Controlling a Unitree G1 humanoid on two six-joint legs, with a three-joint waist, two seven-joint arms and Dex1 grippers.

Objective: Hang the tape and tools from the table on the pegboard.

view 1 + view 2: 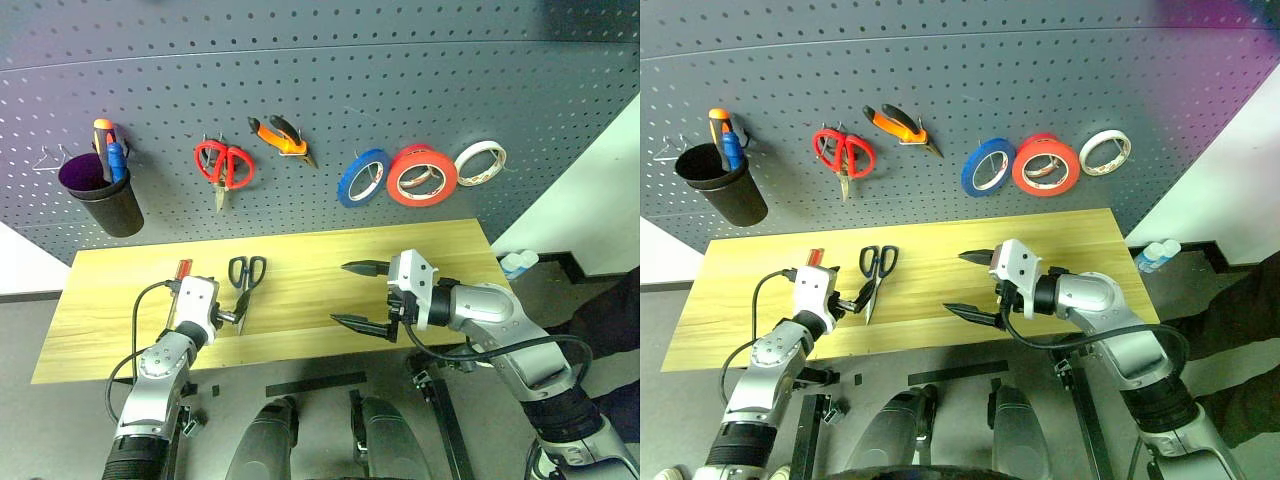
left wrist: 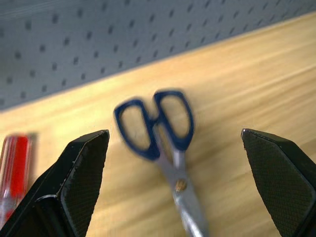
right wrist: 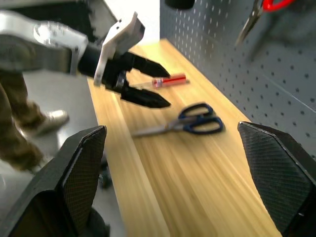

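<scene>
The dark-blue handles have wide open loops [image 1: 257,268]. I therefore expect the scissors [image 1: 245,289] to swing loosely on the hook when I hang them up.
The dark-blue-handled scissors [image 1: 245,275] lie flat on the light wood table [image 1: 420,250]. The small red-handled screwdriver [image 1: 183,268] lies just left of them. My left gripper [image 1: 232,312] hovers low at the scissors' blade end, open and empty, with the handles seen between its fingers [image 2: 84,173]. Over the table's middle, my right gripper [image 1: 340,293] points left, also open and empty. The orange-red tape [image 1: 421,175] and the orange-and-black pliers [image 1: 280,137] hang on the dark grey pegboard [image 1: 350,60].
Also on the pegboard are a black cup [image 1: 105,200] with tools, red-handled scissors [image 1: 224,165], a blue roll [image 1: 362,177] and a white roll [image 1: 481,163]. Two bottles are on the floor to the table's right.
</scene>
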